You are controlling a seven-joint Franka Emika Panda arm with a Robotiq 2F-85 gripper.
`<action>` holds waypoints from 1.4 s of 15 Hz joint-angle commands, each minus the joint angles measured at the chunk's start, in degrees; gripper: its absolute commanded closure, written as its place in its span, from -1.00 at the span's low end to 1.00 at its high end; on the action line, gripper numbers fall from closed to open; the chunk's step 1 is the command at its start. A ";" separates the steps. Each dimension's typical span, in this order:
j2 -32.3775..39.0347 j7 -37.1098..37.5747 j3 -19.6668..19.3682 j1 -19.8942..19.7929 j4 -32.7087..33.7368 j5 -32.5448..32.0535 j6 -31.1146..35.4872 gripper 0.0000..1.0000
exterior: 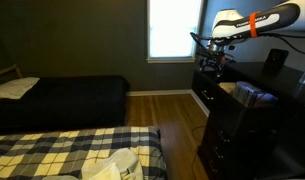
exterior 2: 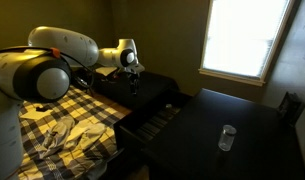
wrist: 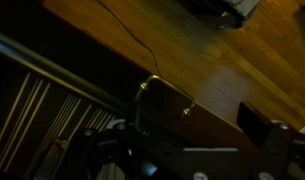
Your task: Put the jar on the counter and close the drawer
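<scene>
The top drawer is sticking out, its brass handle (wrist: 171, 90) below the robot's open gripper, so the robot should turn back to the dresser and push the drawer front (wrist: 165, 108) closed.
A clear glass jar (exterior 2: 227, 137) stands upright on the black counter (exterior 2: 192, 150); it also shows in an exterior view (exterior: 249, 96). The top drawer (exterior 2: 152, 118) is pulled out, its lighter inside showing (exterior: 228, 89). My gripper (exterior 2: 134, 80) hangs above the drawer's far end, apart from the jar, and shows in an exterior view (exterior: 210, 62). In the wrist view the gripper (wrist: 187, 152) is open and empty, fingers wide apart, over the dark drawer front with its brass handle (wrist: 167, 93).
A bed with a plaid blanket (exterior: 62, 150) (exterior 2: 47, 125) stands close to the dresser, with a crumpled white cloth (exterior: 117, 165) on it. A dark bed (exterior: 72, 98) lies to the left of the window (exterior: 175, 28). Wooden floor (exterior: 177, 115) runs between. A small dark object (exterior 2: 288, 105) stands on the counter.
</scene>
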 commanded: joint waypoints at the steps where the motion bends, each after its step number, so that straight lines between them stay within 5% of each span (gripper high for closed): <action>1: 4.27 13.49 -0.90 2.80 3.25 -0.94 -0.68 -1.00; 7: 4.63 29.74 -3.45 3.22 0.43 -3.66 -0.46 -1.00; 21: 5.58 35.77 -5.38 1.81 -1.76 -4.77 -4.61 -1.00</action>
